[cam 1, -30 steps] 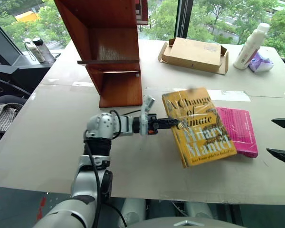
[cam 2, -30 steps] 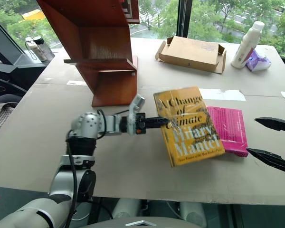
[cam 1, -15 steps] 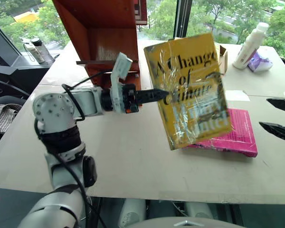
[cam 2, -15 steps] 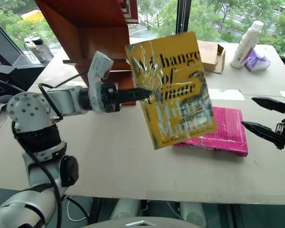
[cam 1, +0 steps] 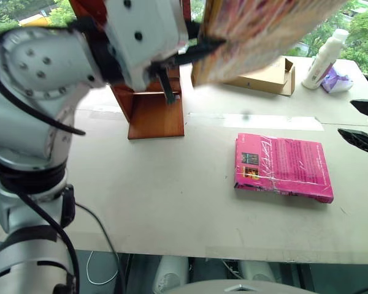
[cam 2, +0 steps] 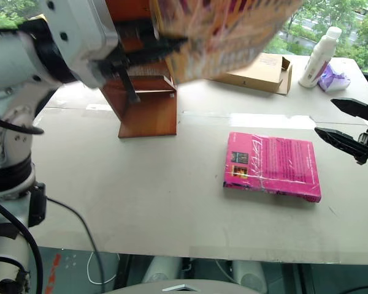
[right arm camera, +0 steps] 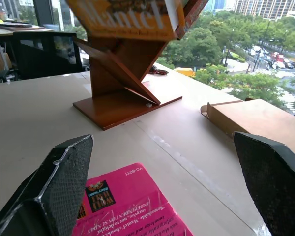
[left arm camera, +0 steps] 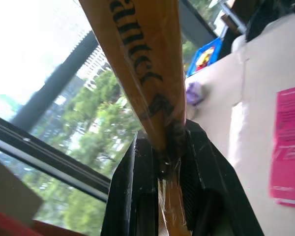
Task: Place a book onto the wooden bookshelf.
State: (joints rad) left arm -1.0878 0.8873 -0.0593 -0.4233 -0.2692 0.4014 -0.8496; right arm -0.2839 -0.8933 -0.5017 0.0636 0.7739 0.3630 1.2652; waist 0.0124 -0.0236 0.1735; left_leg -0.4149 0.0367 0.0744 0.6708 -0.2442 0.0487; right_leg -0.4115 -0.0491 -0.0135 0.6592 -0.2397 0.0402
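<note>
Next, my left gripper swings outward and to the left, levels the yellow book point(cam 1: 251, 40) and lays it across the bookshelf's boards point(cam 2: 153, 82), because the book is tilted high and points past the wooden bookshelf's side.
The yellow book point(cam 1: 257, 27) hangs high over the table, close to the camera, with my left gripper point(cam 1: 207, 46) shut on its edge. In the left wrist view the black fingers point(left arm camera: 137, 177) pinch the plastic-wrapped cover point(left arm camera: 142, 64) between them. The wooden bookshelf point(cam 1: 152, 107) stands at the table's back left, just behind and below the held book; the right wrist view shows its slanted panels point(right arm camera: 123, 83) under the book point(right arm camera: 123, 17). My right gripper point(cam 1: 363, 124) is open at the right edge, beside a magenta-pink book point(cam 1: 283, 166).
The pink book lies flat on the table point(cam 1: 172, 202) at centre right. A tan cardboard box point(cam 1: 267, 73) sits at the back. A white bottle point(cam 1: 324, 56) and a purple wrapper point(cam 1: 336, 79) stand at the back right. My raised left arm point(cam 1: 43, 79) blocks the left side.
My left arm has lifted the yellow book well up and rolled it, so it now shows nearly edge-on near the camera. The right gripper has edged forward slightly, still open.
</note>
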